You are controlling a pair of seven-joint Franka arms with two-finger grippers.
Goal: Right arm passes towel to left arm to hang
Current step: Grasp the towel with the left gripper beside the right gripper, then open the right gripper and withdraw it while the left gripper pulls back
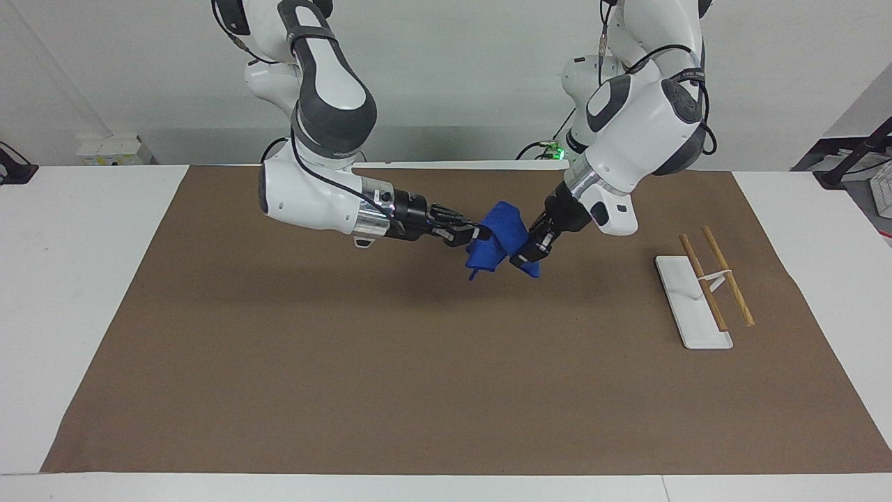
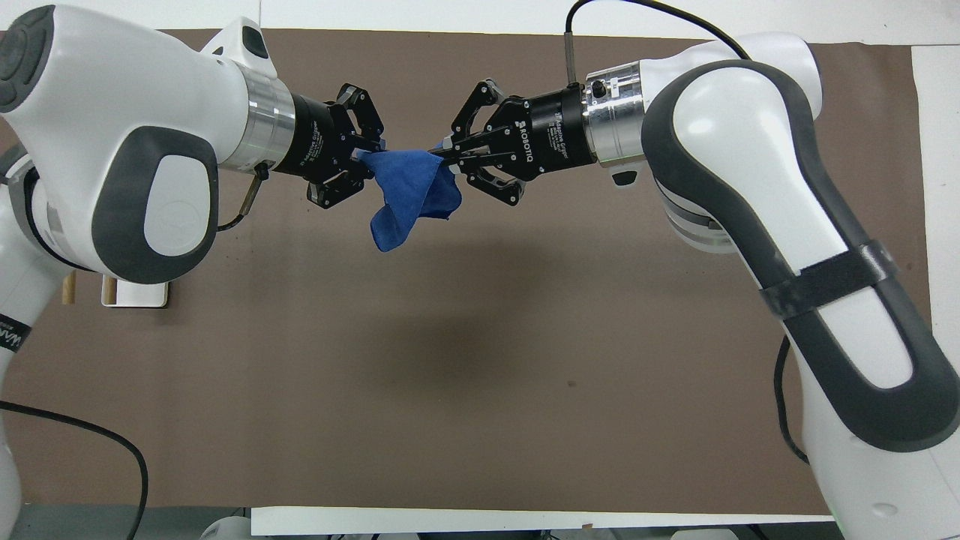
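Observation:
The robot's two grippers both hold the towel's upper edge [image 2: 410, 156], so next the right gripper opens and backs away before the left gripper carries the towel to the wooden rods [image 1: 728, 275].
The bright blue towel [image 1: 503, 226] hangs in the air between both grippers, over the mat's middle toward the robots; it also shows in the overhead view [image 2: 411, 191]. My right gripper [image 1: 474, 240] is shut on one upper edge of the towel [image 2: 442, 154]. My left gripper [image 1: 524, 256] comes in from the rack's end and its fingers have drawn together on the towel's other upper corner [image 2: 369, 155]. The towel's lower part droops free below them.
A white rack base [image 1: 686, 307] with two wooden rods [image 1: 728, 286] stands toward the left arm's end of the table; the left arm hides most of it in the overhead view [image 2: 135, 294]. A brown mat [image 1: 348, 362] covers the table.

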